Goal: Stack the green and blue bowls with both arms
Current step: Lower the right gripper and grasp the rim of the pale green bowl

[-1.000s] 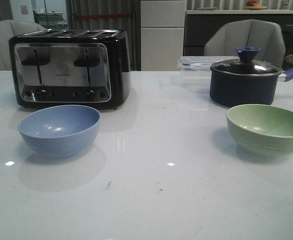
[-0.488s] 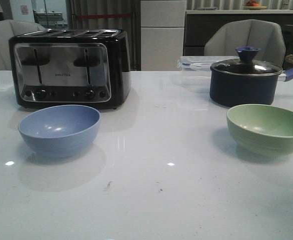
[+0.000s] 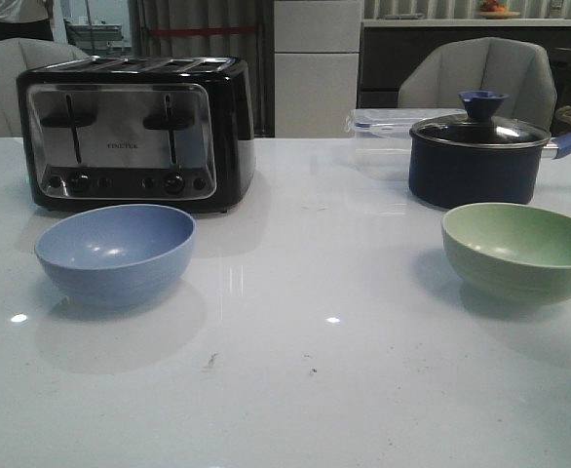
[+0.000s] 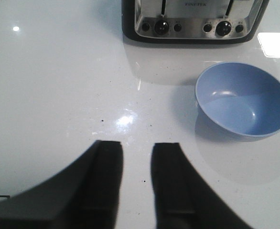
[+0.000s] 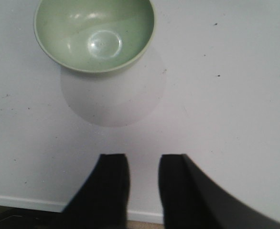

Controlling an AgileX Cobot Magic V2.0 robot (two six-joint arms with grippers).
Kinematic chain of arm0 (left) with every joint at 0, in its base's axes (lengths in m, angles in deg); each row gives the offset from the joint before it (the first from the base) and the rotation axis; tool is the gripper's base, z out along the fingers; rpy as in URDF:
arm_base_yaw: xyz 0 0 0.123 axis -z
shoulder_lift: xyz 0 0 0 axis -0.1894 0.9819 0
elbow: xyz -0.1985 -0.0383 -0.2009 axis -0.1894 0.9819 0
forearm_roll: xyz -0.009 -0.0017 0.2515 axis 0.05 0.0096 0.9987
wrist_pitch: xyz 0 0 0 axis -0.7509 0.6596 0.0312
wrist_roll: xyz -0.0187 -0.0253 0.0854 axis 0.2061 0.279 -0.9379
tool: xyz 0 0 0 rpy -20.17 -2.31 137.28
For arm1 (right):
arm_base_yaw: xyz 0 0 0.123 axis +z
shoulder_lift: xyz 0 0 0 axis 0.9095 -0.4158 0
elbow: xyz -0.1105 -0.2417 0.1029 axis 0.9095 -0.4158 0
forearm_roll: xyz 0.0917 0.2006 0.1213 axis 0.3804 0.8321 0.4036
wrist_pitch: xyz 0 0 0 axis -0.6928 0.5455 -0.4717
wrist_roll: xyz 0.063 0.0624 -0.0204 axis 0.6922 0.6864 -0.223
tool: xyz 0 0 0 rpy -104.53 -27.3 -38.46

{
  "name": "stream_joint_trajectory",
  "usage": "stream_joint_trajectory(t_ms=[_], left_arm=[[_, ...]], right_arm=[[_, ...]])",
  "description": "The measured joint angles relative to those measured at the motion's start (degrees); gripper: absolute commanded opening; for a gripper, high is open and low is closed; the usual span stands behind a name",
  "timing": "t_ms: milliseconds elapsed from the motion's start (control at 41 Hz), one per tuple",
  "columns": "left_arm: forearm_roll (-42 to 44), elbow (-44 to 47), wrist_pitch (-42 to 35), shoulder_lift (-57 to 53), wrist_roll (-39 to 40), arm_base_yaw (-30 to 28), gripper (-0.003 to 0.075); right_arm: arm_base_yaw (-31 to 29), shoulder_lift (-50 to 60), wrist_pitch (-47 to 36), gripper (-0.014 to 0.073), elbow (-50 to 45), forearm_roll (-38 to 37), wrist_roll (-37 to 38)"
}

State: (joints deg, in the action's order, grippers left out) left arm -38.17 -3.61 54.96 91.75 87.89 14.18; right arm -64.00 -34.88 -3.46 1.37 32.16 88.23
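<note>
The robot's right gripper should move the green bowl (image 3: 521,253) to the middle (image 3: 314,331) before the left gripper adds the blue bowl, because the green bowl is far across from the blue bowl.
The pale blue bowl (image 3: 116,252) sits upright on the white table at the left, in front of the toaster. It also shows in the left wrist view (image 4: 243,99). The pale green bowl (image 3: 521,250) sits upright at the right, in front of the navy pot, and shows in the right wrist view (image 5: 94,33). Neither arm shows in the front view. My left gripper (image 4: 137,145) is open and empty above bare table, apart from the blue bowl. My right gripper (image 5: 144,157) is open and empty near the table's front edge, apart from the green bowl.
A black and silver toaster (image 3: 134,132) stands at the back left. A dark navy lidded pot (image 3: 477,156) with a blue handle stands at the back right, a clear plastic container (image 3: 383,127) beside it. Grey chairs stand behind the table.
Both bowls and both arms stay still. Only a person behind the chair at the far left came into view in the background.
</note>
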Motion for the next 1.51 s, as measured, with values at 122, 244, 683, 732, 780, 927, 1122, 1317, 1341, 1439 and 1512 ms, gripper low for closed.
stream_joint_trajectory(t_ms=[122, 244, 683, 732, 780, 927, 1122, 1317, 1341, 1439, 1512], left_arm=[[0.0, 0.0, 0.0, 1.1, 0.0, 0.0, 0.0546], [0.0, 0.0, 0.0, 1.66, 0.0, 0.0, 0.0527], [0.0, 0.0, -0.11, 1.69, 0.0, 0.0, 0.0509], [0.0, 0.0, -0.11, 1.69, 0.0, 0.0, 0.0509], [0.0, 0.0, -0.11, 1.69, 0.0, 0.0, 0.0509], [0.0, 0.0, -0.21, 1.69, 0.0, 0.0, 0.0509], [-0.1, 0.0, -0.21, 1.69, 0.0, 0.0, 0.0509], [-0.1, 0.0, -0.21, 1.69, 0.0, 0.0, 0.0509], [-0.1, 0.0, -0.21, 1.69, 0.0, 0.0, 0.0509], [-0.1, 0.0, -0.21, 1.69, 0.0, 0.0, 0.0509], [-0.1, 0.0, -0.21, 1.69, 0.0, 0.0, 0.0509]], right_arm=[[-0.22, -4.0, -2.53, 0.056, 0.39, 0.0, 0.54], [-2.01, -9.44, -3.74, 0.0549, 2.73, 0.16, 1.21], [-6.16, -38.17, -1.72, 0.0549, 21.29, 12.88, -6.56], [-6.16, -41.02, -1.72, 0.0549, 23.0, 13.56, -7.0], [-6.16, -43.33, -1.72, 0.0538, 24.84, 13.98, -7.31], [-6.16, -50.24, -1.72, 0.0386, 29.12, 14.36, -7.82], [-6.16, -54.55, -1.91, 0.0164, 31.51, 14.38, -8.06], [-6.16, -54.78, -2.05, 0.0052, 31.72, 14.48, -8.32], [-6.16, -54.78, -2.05, 0.0056, 31.72, 14.48, -8.44], [-5.76, -54.67, -0.91, 0.0057, 32.5, 14.48, -8.9], [-4.53, -54.3, 1.18, 0.0057, 34.16, 14.2, -9.34]])
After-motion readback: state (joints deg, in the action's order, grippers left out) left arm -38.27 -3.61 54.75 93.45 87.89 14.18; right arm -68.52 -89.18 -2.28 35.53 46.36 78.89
